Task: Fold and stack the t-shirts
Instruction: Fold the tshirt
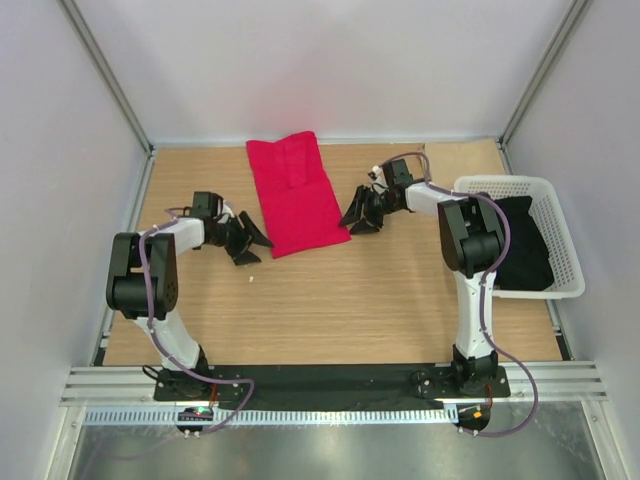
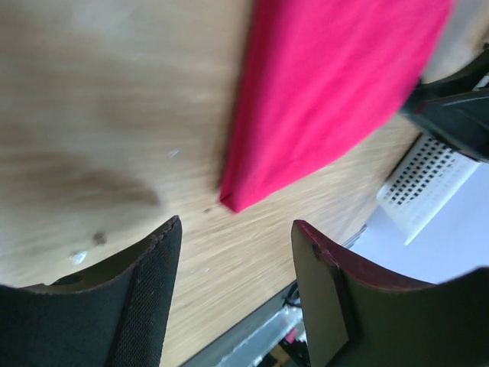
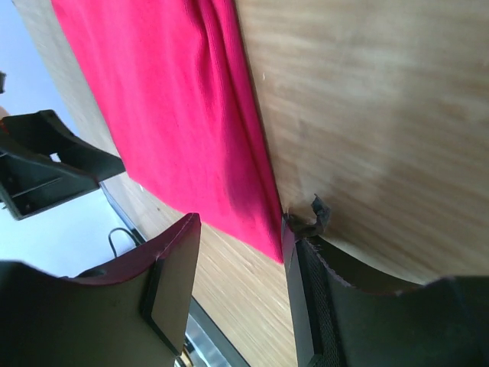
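Observation:
The red t-shirt lies against the back edge point(image 1: 283, 143), so next I pinch its near corner point(image 1: 275, 253) with my left gripper before both grippers pull the t-shirt closer for folding.
A crimson red t-shirt point(image 1: 295, 195) lies folded into a long strip on the wooden table, running from the back edge toward the middle. My left gripper point(image 1: 255, 243) is open just off the strip's near left corner, apart from the cloth. In the left wrist view the red t-shirt point(image 2: 328, 92) lies beyond the left gripper point(image 2: 237, 229), whose jaws have only bare wood between them. My right gripper point(image 1: 358, 220) is open around the near right corner. In the right wrist view the red t-shirt point(image 3: 168, 99)'s corner lies between the open jaws of the right gripper point(image 3: 238, 229), which holds nothing.
A white lattice basket point(image 1: 505, 183) stands at the right edge with black cloth point(image 1: 525, 245) inside it. A small white speck point(image 1: 250, 279) lies on the wood near the left gripper. Grey walls close in the table at the left, back and right.

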`<action>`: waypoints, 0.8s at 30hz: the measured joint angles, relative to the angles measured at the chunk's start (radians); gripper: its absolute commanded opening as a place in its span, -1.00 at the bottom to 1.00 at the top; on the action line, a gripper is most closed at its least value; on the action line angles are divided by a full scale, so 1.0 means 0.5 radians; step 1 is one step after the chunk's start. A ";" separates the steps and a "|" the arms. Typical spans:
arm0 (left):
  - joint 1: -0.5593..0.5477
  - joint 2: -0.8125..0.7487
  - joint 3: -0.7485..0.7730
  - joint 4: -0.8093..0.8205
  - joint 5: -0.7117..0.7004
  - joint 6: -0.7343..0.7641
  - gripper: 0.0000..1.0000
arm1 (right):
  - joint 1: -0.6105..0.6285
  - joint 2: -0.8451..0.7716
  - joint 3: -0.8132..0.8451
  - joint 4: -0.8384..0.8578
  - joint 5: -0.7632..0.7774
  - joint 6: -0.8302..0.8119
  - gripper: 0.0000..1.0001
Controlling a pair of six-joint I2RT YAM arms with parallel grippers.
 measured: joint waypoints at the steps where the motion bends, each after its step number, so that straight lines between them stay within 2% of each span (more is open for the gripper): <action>1: -0.001 0.001 -0.024 -0.024 -0.008 -0.001 0.23 | 0.004 -0.011 -0.015 -0.011 -0.001 -0.018 0.07; 11: -0.055 0.083 0.047 -0.099 -0.116 -0.072 0.21 | 0.009 -0.042 -0.043 -0.085 0.002 -0.159 0.06; 24: -0.111 0.168 0.081 -0.106 -0.114 -0.326 0.02 | 0.010 -0.105 -0.139 -0.099 0.000 -0.198 0.07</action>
